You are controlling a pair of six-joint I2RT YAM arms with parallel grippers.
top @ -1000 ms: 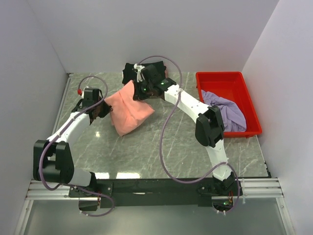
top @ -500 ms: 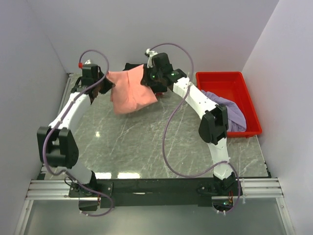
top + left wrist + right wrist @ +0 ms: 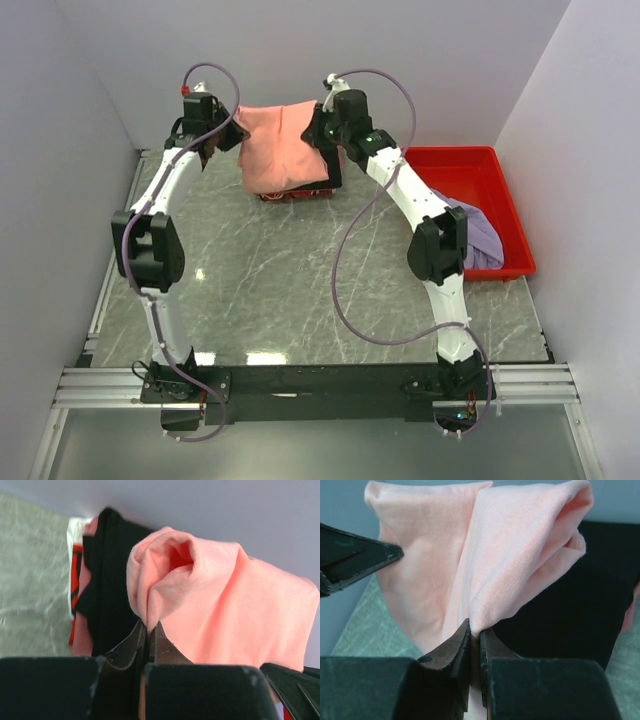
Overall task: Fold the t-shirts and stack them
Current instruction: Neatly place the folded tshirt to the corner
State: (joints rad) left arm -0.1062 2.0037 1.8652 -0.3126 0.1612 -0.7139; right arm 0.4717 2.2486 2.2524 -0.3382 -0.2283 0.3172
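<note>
The salmon-pink t-shirt's front edge rests along the stack's front [image 3: 290, 192], so my left gripper goes on lowering the corner it holds until that corner lies on the black t-shirt [image 3: 111, 580].
The folded salmon-pink t-shirt [image 3: 282, 145] hangs in the air at the back of the table, held between both grippers. My left gripper [image 3: 236, 133] is shut on its left corner [image 3: 160, 590]. My right gripper [image 3: 318, 131] is shut on its right corner [image 3: 520, 570]. Under and behind it lies the black folded t-shirt [image 3: 107, 590] on a stack with red and white cloth; it also shows in the right wrist view [image 3: 570, 605]. The lavender-purple t-shirt [image 3: 468, 228] lies crumpled in the red tray [image 3: 455, 160].
The back wall stands right behind the held shirt. The red tray sits at the back right against the side wall. The stack's red edge [image 3: 295, 194] shows below the pink shirt. Grey marble tabletop [image 3: 300, 290] lies in front.
Both grippers have lifted the pink shirt off the table and carried it back and up, from the left-middle to above the black stack by the back wall.
</note>
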